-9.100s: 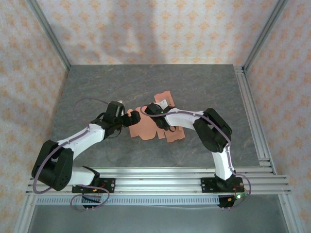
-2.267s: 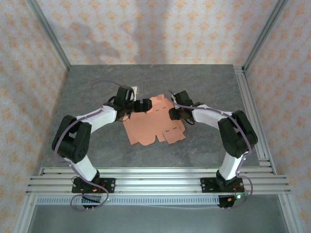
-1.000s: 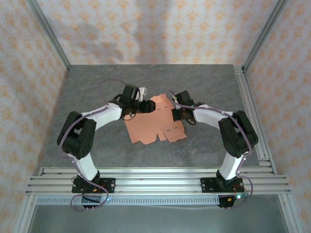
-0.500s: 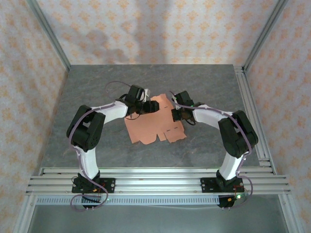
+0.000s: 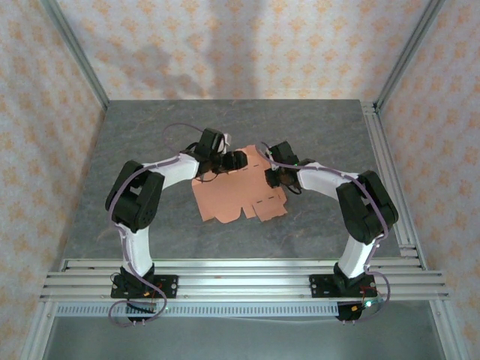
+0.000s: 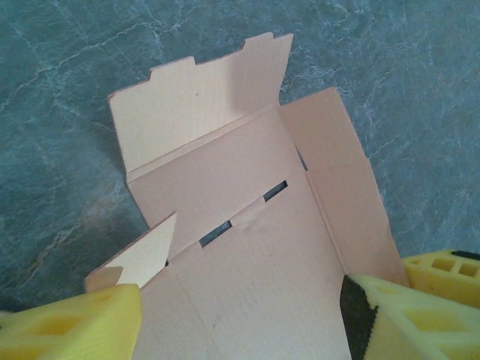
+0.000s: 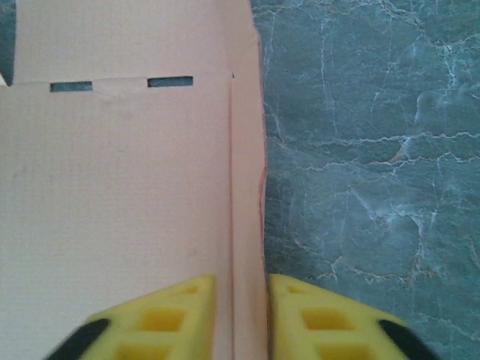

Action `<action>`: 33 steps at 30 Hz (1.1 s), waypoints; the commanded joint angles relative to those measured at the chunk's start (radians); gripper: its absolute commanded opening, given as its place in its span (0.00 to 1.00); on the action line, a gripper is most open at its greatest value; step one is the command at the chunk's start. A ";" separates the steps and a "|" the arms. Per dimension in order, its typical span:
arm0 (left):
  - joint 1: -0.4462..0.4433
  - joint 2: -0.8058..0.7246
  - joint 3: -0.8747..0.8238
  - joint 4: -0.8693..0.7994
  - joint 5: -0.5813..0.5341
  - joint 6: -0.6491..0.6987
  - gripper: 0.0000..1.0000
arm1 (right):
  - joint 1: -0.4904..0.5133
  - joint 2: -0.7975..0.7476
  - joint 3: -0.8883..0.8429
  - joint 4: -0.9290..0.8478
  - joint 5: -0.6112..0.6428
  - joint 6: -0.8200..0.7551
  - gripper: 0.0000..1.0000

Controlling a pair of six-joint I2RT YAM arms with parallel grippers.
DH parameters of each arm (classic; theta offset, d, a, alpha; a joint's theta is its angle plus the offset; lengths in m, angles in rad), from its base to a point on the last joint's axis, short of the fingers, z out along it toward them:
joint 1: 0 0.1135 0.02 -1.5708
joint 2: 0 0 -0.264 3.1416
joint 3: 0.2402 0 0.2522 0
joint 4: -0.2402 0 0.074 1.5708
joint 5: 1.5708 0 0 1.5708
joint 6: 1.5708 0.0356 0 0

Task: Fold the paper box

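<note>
Next, I pinch the paper box's side piece point(image 7: 248, 195) with my right gripper and turn the paper box's tabbed end flap point(image 6: 201, 105) toward my left gripper, because that flap points toward the back wall.
The paper box point(image 5: 236, 196) is a flat salmon-orange die-cut sheet lying on the grey table point(image 5: 150, 135). My left gripper point(image 5: 238, 160) hangs over its far edge, part open. In the left wrist view the sheet point(image 6: 247, 247) spreads below that gripper point(image 6: 240, 330), between the yellow fingers point(image 6: 75, 330); a long side flap point(image 6: 337, 180) and a small corner flap point(image 6: 142, 255) stand up. My right gripper point(image 5: 271, 178) is at the sheet's right edge. In the right wrist view this gripper point(image 7: 241, 319) is slightly open around a narrow side strip point(image 7: 247, 187) of the sheet.
Aluminium rails run along the table's right side point(image 5: 390, 180) and near edge point(image 5: 240, 277). Patterned walls enclose the back and both sides. Bare grey table lies left of the sheet and behind it.
Over the last second my left gripper has slid right, from the sheet's far left corner onto its far edge. The right gripper and the sheet have hardly moved.
</note>
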 commanded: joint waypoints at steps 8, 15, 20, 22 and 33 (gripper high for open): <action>-0.005 -0.181 -0.082 0.007 -0.105 0.058 0.77 | 0.000 0.004 -0.038 0.054 0.003 0.031 0.28; 0.001 -0.215 -0.110 -0.011 -0.156 0.086 0.81 | 0.001 -0.005 -0.025 0.020 -0.014 -0.001 0.00; 0.023 -0.238 -0.116 -0.024 -0.177 0.094 0.83 | 0.010 -0.027 -0.011 -0.002 0.003 -0.024 0.00; 0.037 -0.250 -0.122 -0.026 -0.179 0.092 0.84 | 0.024 -0.034 0.001 -0.014 0.039 -0.040 0.00; 0.138 -0.359 -0.188 -0.034 -0.201 0.095 0.91 | 0.162 -0.063 -0.005 0.039 0.431 -0.338 0.00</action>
